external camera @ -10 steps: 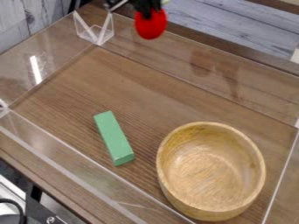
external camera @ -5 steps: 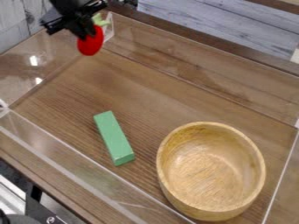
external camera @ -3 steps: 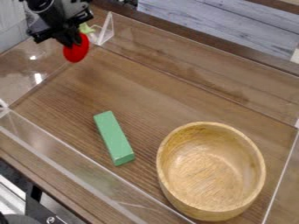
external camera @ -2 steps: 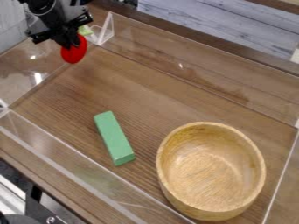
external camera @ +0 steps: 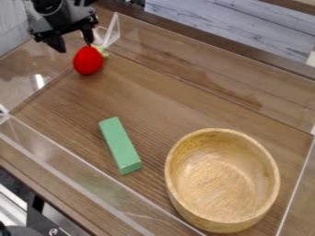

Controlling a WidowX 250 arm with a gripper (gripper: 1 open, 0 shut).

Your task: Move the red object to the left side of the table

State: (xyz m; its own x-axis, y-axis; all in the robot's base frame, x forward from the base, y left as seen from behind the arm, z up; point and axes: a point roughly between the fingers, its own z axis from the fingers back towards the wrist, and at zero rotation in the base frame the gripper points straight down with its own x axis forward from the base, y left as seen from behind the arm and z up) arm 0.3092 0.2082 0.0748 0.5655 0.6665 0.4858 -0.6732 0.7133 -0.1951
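Next, my gripper straddles the red strawberry (external camera: 87, 61) by moving over its middle before closing, since the strawberry lies in front of my open fingers, outside their gap.
The red object (external camera: 87, 61), a small strawberry toy with a green top, lies on the brown wood-grain table (external camera: 197, 101) at its far left, close to the clear wall. My gripper (external camera: 69, 37) hangs just above and behind it, black fingers spread open, with nothing between them. The strawberry is free of the fingers.
A green rectangular block (external camera: 120, 145) lies near the front middle. A wooden bowl (external camera: 223, 178) fills the front right corner. Low clear acrylic walls (external camera: 37, 138) border the tabletop, and a clear bracket (external camera: 109, 35) stands at the back next to the gripper.
The gripper carried the strawberry leftward and down, then opened. The strawberry dropped out of the fingers and now rests on the table just below them.
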